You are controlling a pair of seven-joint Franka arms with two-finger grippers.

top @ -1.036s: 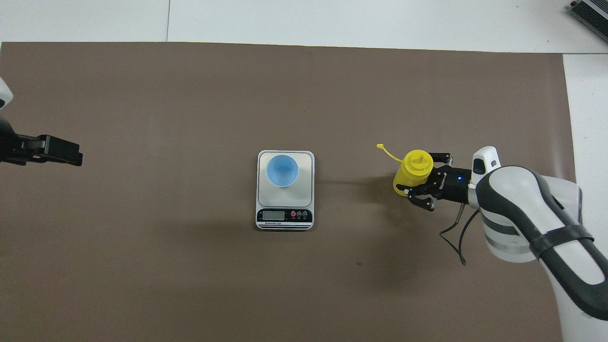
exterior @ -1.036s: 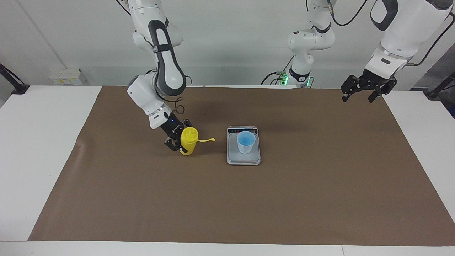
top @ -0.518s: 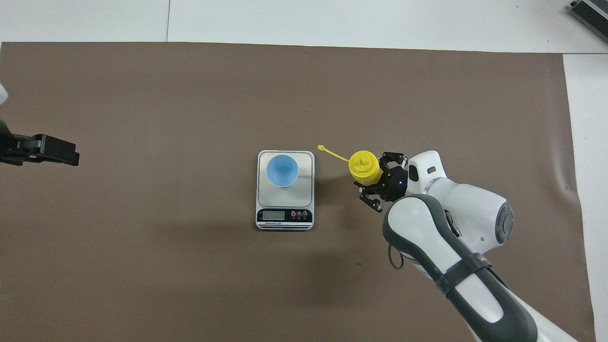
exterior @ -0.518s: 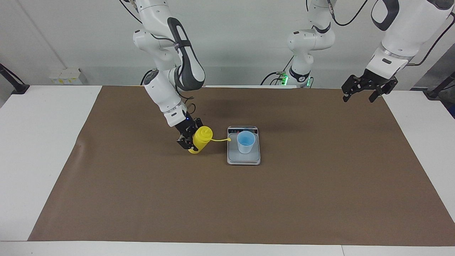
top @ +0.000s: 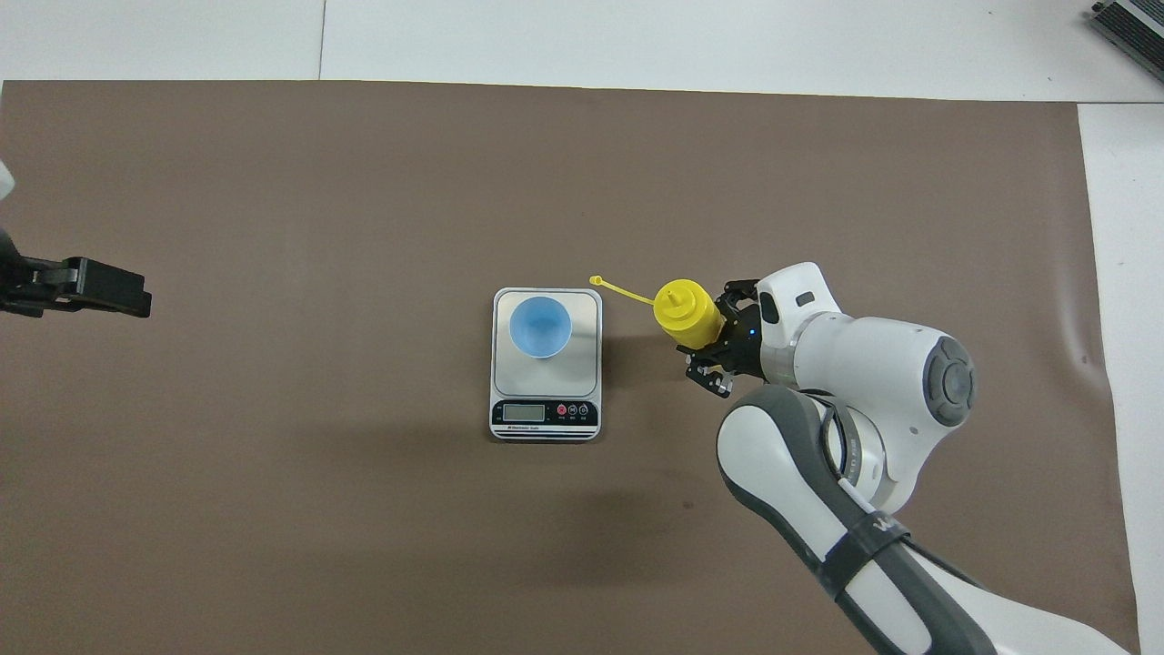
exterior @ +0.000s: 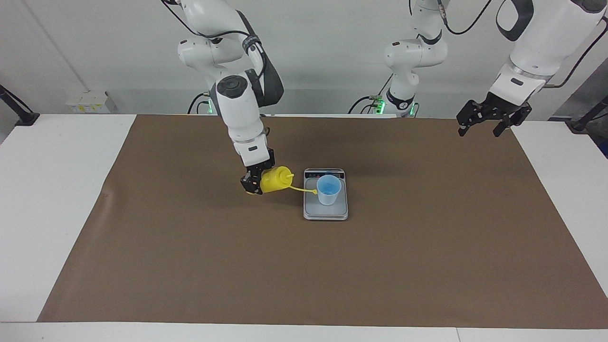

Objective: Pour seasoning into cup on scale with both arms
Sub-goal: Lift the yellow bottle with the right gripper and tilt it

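Note:
The bottle's nozzle point(top: 676, 297) points up at a slant and stops short of the light blue cup, so my right gripper should turn the bottle over with a roll and bring the nozzle to the cup's opening point(top: 540, 327).
My right gripper point(exterior: 259, 183) point(top: 714, 338) is shut on the yellow seasoning bottle point(exterior: 274, 180) point(top: 687, 312). It holds the bottle tilted over the mat, nozzle toward the cup, beside the scale at the right arm's end. The bottle's cap strap point(exterior: 304, 189) hangs out over the scale's edge. The light blue cup point(exterior: 328, 189) point(top: 540, 326) stands upright on the silver-grey scale point(exterior: 326, 212) point(top: 589, 364), whose display end is nearer to the robots. My left gripper point(exterior: 491, 121) point(top: 100, 289) waits in the air over the mat's edge at the left arm's end.
A brown mat point(exterior: 380, 266) point(top: 364, 182) covers most of the white table point(exterior: 57, 199). The left arm's base point(exterior: 403, 102) stands at the robots' edge of the table.
My right arm has carried the bottle toward the scale and tilted it from near upright toward the cup. The cap strap now reaches over the scale. The left arm has barely moved.

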